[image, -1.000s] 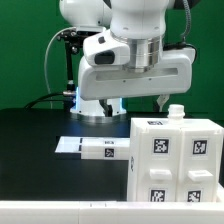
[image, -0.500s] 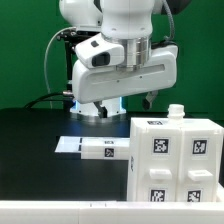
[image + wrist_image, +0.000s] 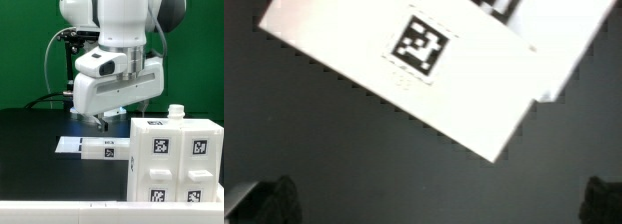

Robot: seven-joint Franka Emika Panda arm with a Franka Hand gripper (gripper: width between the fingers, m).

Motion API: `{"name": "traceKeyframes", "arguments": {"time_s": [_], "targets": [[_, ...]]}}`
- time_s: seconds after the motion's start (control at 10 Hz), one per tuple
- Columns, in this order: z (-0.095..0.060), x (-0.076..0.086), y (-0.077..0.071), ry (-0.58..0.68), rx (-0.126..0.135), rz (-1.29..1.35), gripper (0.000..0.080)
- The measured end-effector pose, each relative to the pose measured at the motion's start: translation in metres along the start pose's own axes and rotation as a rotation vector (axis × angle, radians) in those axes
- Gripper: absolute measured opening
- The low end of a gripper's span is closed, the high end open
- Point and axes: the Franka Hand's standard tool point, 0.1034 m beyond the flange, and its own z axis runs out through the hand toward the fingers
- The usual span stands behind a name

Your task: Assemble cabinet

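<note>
I expect the white sheet to stay flat and show hidden tags when I lift the low white part [image 3: 105,147], because the sheet's edge [image 3: 68,144] sticks out past that part.
The cabinet [image 3: 176,168], a thick-walled white box with several black-and-white tags, stands at the front on the exterior view's right, with a small white knob [image 3: 176,112] on top. To the exterior view's left of it a low white part [image 3: 105,150] with tags lies flat on the black table. My gripper [image 3: 117,120] hangs open just above that part's far end and touches nothing. In the wrist view the gripper [image 3: 434,205] shows only dark fingertips [image 3: 267,201] at both edges, with bare table between. The tagged white part [image 3: 411,70] lies further on.
A thinner white sheet [image 3: 68,146] sticks out from under the low part on the exterior view's left. The robot's white base [image 3: 90,104] stands behind at the table's back. A green curtain closes the background. The table's pale front edge [image 3: 50,214] runs along the bottom.
The arm has come down and shifted to the exterior view's left, turning as it went, so the gripper now hangs lower over the flat white part. The jaws stayed wide open.
</note>
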Motion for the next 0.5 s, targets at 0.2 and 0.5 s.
{"name": "traceKeyframes", "arguments": {"time_s": [0.2,0.5], "targets": [[0.0234,-0.0073,-0.0087,0.051,-0.06,-0.061,0.0797],[0.023,-0.0077,-0.0079,0.044,-0.053,-0.059,0.0797]]}}
